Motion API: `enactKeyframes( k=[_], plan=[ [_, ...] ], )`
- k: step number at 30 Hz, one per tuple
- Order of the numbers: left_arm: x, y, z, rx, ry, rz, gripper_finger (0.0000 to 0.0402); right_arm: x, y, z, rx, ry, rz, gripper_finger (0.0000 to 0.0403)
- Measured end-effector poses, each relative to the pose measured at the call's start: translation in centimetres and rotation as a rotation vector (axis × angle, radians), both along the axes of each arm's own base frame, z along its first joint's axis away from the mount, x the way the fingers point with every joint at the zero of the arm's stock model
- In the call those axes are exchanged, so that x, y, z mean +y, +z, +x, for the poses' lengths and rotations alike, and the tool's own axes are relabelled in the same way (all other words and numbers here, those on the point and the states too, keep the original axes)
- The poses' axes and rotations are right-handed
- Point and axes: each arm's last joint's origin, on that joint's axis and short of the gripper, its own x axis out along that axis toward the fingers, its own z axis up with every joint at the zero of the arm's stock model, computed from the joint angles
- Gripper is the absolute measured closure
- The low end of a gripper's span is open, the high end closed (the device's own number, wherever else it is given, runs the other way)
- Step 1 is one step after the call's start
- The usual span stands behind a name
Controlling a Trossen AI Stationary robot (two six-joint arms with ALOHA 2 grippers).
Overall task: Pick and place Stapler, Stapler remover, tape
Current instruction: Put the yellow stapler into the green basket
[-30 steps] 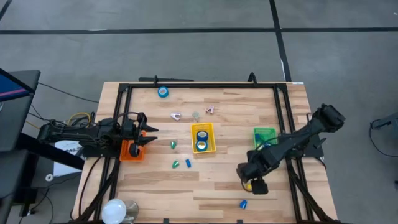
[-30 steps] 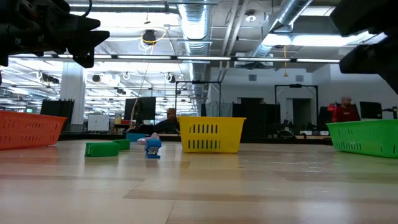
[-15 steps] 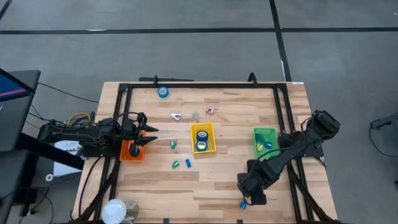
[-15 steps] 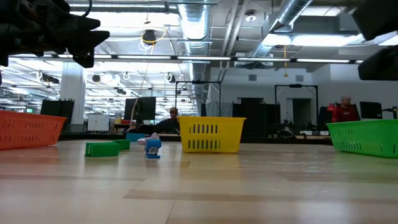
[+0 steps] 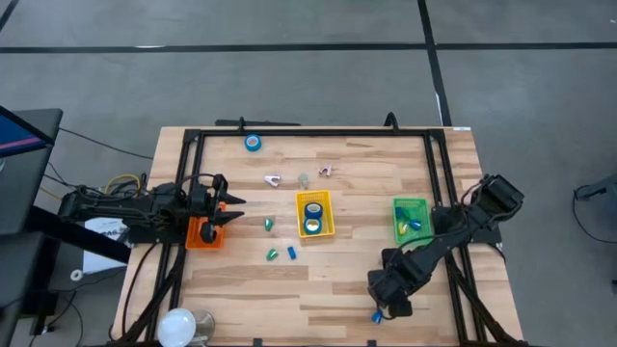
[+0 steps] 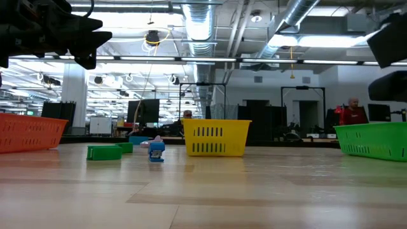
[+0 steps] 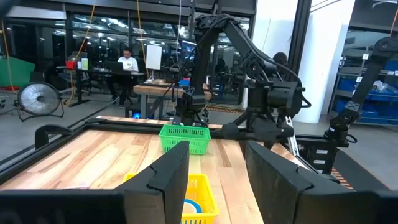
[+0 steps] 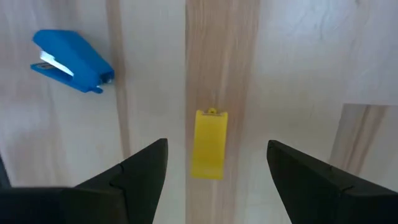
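Observation:
My gripper will release the yellow stapler (image 8: 209, 147) into the green basket, where it will tip onto its side, since it stands with its narrow top (image 8: 210, 138) facing up.
In the right wrist view a small yellow stapler (image 8: 210, 152) lies flat on the wood between the fingers of my open right gripper (image 8: 216, 148), which hangs above it without touching. A blue stapler (image 8: 69, 53) lies beside it, and shows near the table's near edge (image 5: 377, 315). My right gripper (image 5: 390, 294) hides the yellow stapler from above. Two blue tape rolls sit in the yellow basket (image 5: 313, 214), another roll (image 5: 253, 143) by the far edge. Two staple removers (image 5: 273, 179) (image 5: 326, 171) lie mid-table. My left gripper (image 5: 227, 210) waits open above the orange basket (image 5: 204, 233).
A green basket (image 5: 410, 217) stands right of the yellow one and holds small items. Small green and blue staplers (image 5: 269, 224) (image 5: 273, 254) (image 5: 291, 253) lie left of centre. A black frame rail (image 5: 313, 132) runs around the table. Bare wood lies between the baskets and the near edge.
My right gripper has moved a little toward the table's near edge and now covers the yellow stapler that showed beside it in the high view a second ago. Its arm has reached down with it. The gripper has stayed open; nothing on the table has shifted.

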Motion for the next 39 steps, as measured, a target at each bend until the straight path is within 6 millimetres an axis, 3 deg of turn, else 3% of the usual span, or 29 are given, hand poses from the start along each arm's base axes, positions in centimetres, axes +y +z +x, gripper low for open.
enactKeyframes(
  k=[12, 30, 39],
  plan=[
    [0.0, 0.0, 0.0, 0.0, 0.0, 0.0, 0.0252, -0.38, -0.99, -0.51, 0.009, 0.001, -0.006, 0.0159],
    [0.0, 0.0, 0.0, 0.0, 0.0, 0.0, 0.0252, -0.09, -0.92, -0.19, -0.023, 0.009, 0.028, 0.0325],
    [0.0, 0.0, 0.0, 0.0, 0.0, 0.0, 0.0252, -0.13, -0.9, -0.17, -0.022, 0.008, 0.031, 0.0328]
  ],
)
